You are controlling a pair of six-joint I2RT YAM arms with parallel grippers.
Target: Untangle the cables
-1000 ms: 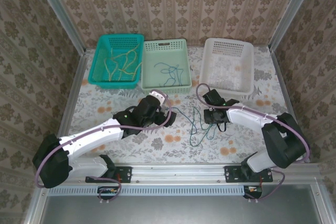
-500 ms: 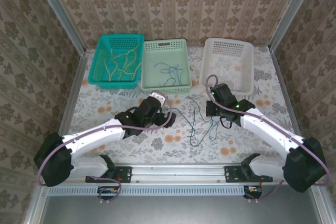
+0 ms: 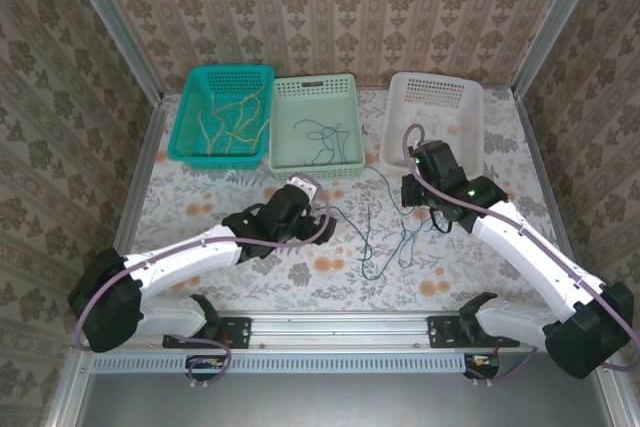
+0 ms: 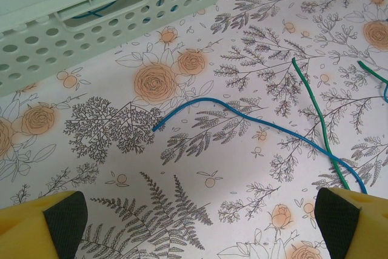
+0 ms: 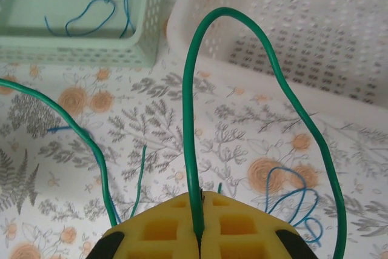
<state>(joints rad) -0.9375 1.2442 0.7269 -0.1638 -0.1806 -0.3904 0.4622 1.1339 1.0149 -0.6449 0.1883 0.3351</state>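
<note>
My right gripper is holding the green cable partway (image 5: pixel 192 177) along, and a long tail hangs out wide. My left gripper should grab that tail (image 5: pixel 85 134) before the white basket.
My right gripper (image 5: pixel 199 201) is shut on a green cable (image 5: pixel 188 89), which arches up from between its yellow pads and hangs down on both sides. In the top view this gripper (image 3: pixel 415 190) hovers in front of the white basket, and the green cable (image 3: pixel 372 209) trails down to a loose tangle of green and blue cables (image 3: pixel 385 247) on the table. My left gripper (image 4: pixel 197 222) is open over the cloth with nothing between its fingers (image 4: pixel 48 216). Just ahead of it lie a blue cable (image 4: pixel 242 115) and a green cable (image 4: pixel 315 113). In the top view the left gripper (image 3: pixel 322 215) sits left of the tangle.
Three baskets stand at the back: a teal basket (image 3: pixel 222 77) with yellow cables (image 3: pixel 235 122), a light green basket (image 3: pixel 315 82) with blue cables (image 3: pixel 318 137), and a white basket (image 3: pixel 435 82). A blue loop (image 5: pixel 291 192) lies on the flowered cloth near my right gripper.
My right gripper has shut on the green cable and lifted it up and back toward the white basket. The left arm has barely shifted.
</note>
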